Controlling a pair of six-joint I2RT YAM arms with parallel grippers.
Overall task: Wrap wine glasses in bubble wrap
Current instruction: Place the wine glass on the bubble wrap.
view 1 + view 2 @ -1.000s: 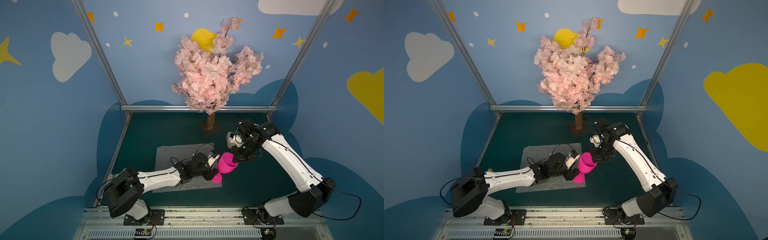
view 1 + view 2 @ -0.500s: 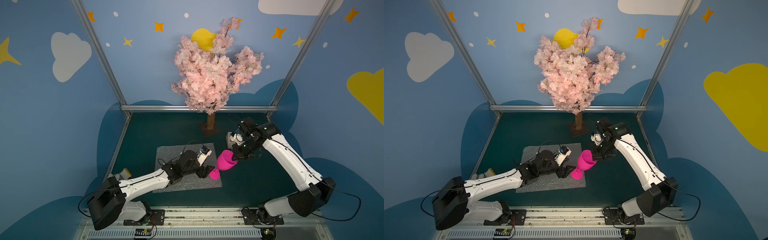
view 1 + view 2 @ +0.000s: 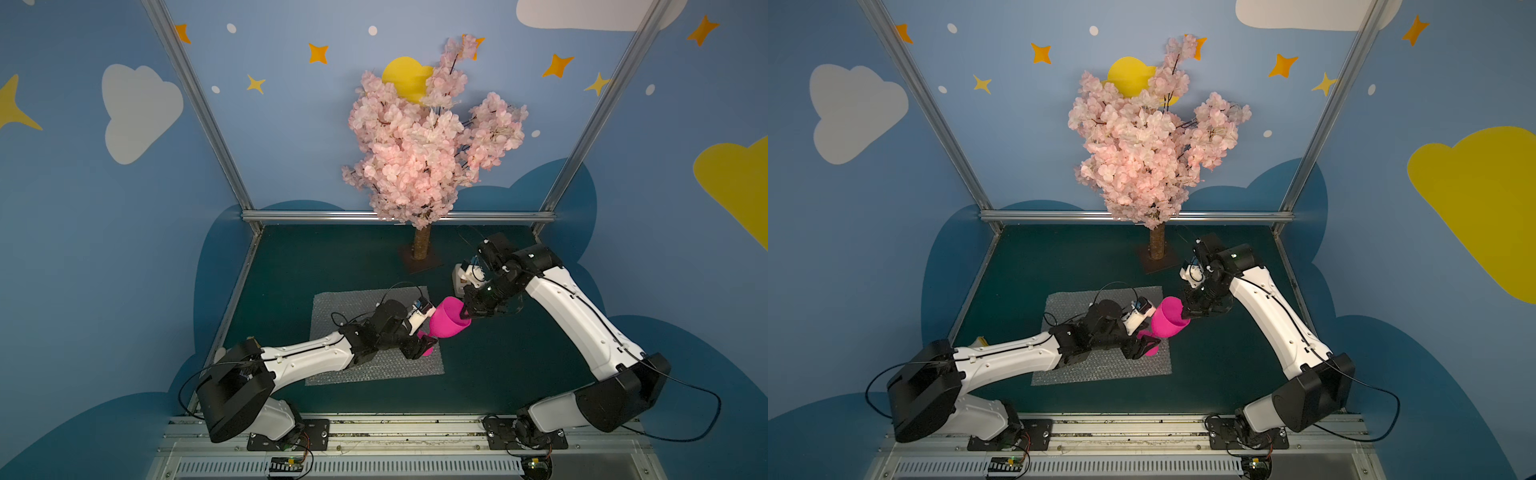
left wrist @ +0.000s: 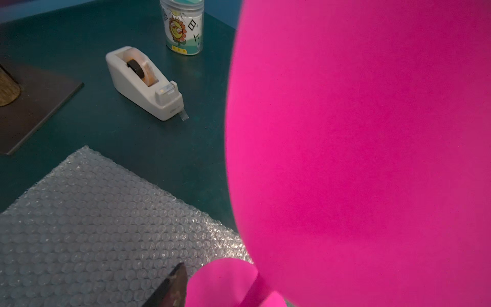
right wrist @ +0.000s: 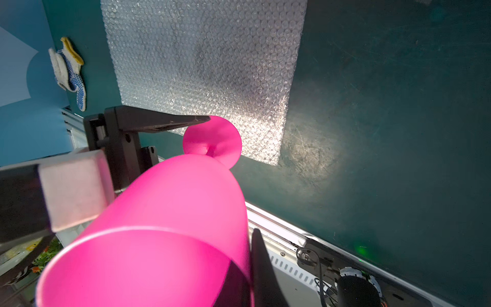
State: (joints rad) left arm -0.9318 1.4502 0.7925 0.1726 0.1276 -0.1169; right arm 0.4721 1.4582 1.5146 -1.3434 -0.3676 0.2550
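I should use my left gripper to grab the stem (image 4: 256,291) and lay the glass down on the bubble wrap, because my right gripper is holding the tilted wine glass by its rim (image 3: 457,304).
The wine glass, a hot-pink goblet (image 3: 449,322) (image 3: 1167,320), hangs tilted over the right edge of the bubble wrap (image 3: 345,307) (image 3: 1067,307), foot toward the sheet. My right gripper (image 3: 467,313) (image 5: 247,252) is shut on the cup's rim, one finger inside and one outside. My left gripper (image 3: 426,343) (image 3: 1148,345) is at the goblet's foot (image 5: 212,138). One of its fingers (image 5: 164,123) (image 4: 172,287) lies against the foot's edge. The cup (image 4: 358,146) hides the other finger.
A white tape dispenser (image 4: 143,82) (image 3: 461,278) and a labelled jar (image 4: 184,26) stand behind the goblet, under the right arm. The blossom tree's trunk and dark base (image 3: 422,249) are at the back. A glove (image 5: 69,71) lies at the table's left edge.
The left arm has shifted its elbow and shoulder while its gripper stays at the goblet's foot. The goblet stays in the right gripper, almost where it was.
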